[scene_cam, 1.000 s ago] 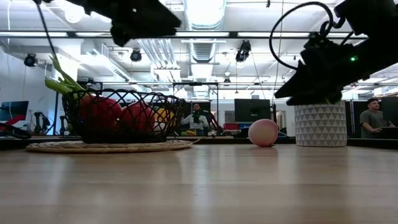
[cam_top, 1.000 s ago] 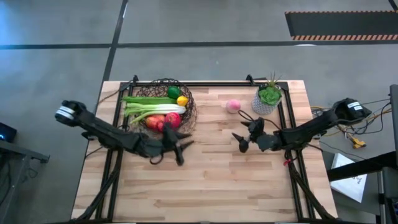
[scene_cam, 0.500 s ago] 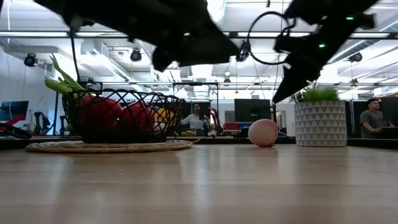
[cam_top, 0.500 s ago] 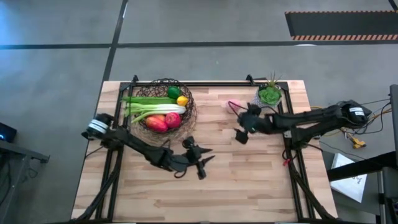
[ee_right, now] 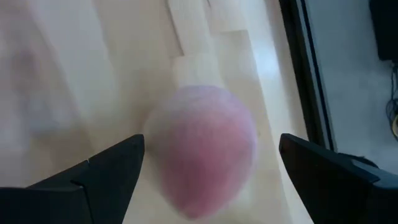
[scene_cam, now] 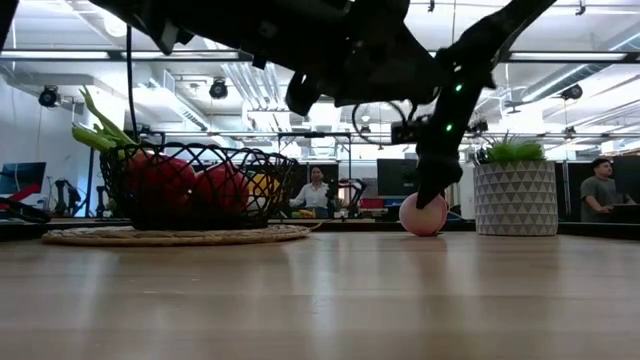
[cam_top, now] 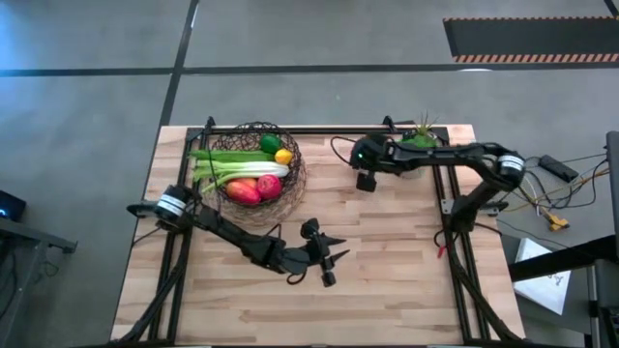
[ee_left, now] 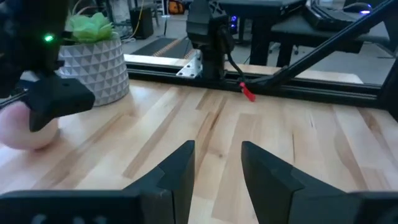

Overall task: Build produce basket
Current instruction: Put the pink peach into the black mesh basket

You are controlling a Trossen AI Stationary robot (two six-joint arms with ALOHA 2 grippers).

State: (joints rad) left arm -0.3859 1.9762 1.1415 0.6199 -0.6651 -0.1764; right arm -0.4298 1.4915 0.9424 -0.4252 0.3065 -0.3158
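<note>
The peach (scene_cam: 422, 218) is close to the pot and far from the basket, so the robot's right gripper should hand it over to the left gripper above the table's middle (cam_top: 338, 218).
The dark woven-wire basket (cam_top: 296, 164) stands at the table's far left on a round mat. It holds the green pod (cam_top: 230, 155), celery (cam_top: 237, 171), lime (cam_top: 269, 143), lemon (cam_top: 282, 156), mango (cam_top: 241, 192) and tomato (cam_top: 269, 186). The pink peach (ee_right: 205, 149) lies on the table by the far edge, also in the low view (scene_cam: 423, 215). My right gripper (ee_right: 211, 155) is open, pointing down over the peach, one finger on either side of it. My left gripper (ee_left: 217, 168) is partly closed and empty above the table's middle (cam_top: 329, 263).
A green plant in a white patterned pot (cam_top: 418, 147) stands just right of the peach, close to my right gripper; it also shows in the low view (scene_cam: 515, 198). Black rails (cam_top: 319, 130) run along the table's far edge. Bare wood lies in the near half.
My right gripper has moved toward the far edge and come down over the peach, staying open. My left gripper has moved away from the basket toward the table's right and near edges.
</note>
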